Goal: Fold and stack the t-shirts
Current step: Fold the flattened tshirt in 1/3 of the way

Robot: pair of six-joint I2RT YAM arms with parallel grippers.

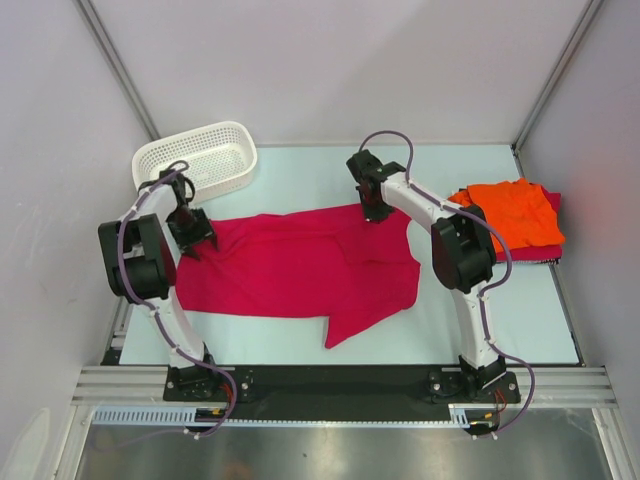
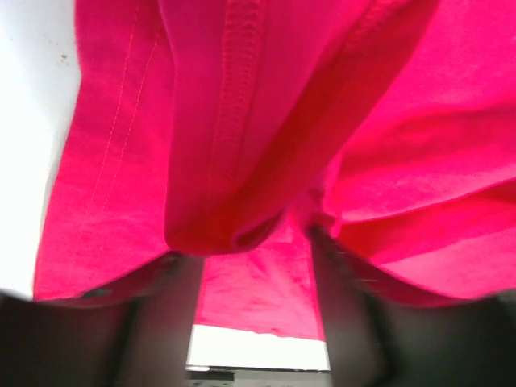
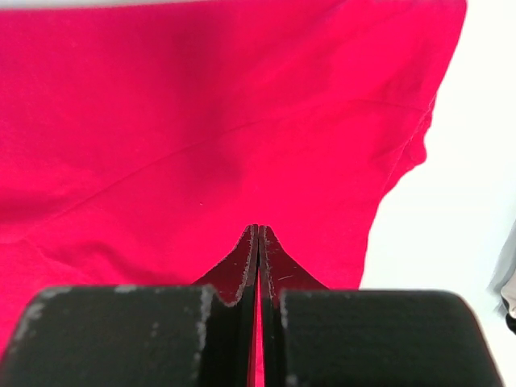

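Note:
A fold is bunching up in my left gripper and the crimson t-shirt's far edge is creased. Next, I take hold of both far corners again and pull it straight.
A crimson t-shirt lies spread across the middle of the table. My left gripper sits at its far left corner. In the left wrist view the crimson cloth drapes over the gripper and a fold hangs between the dark fingers, which stand apart. My right gripper is at the shirt's far edge. Its fingers are pressed together with a sliver of red cloth between them. A folded orange t-shirt rests on another crimson one at the right.
A white mesh basket stands at the far left, just behind the left arm. Bare pale table shows beyond the shirt and along the near edge. Grey walls close in on both sides.

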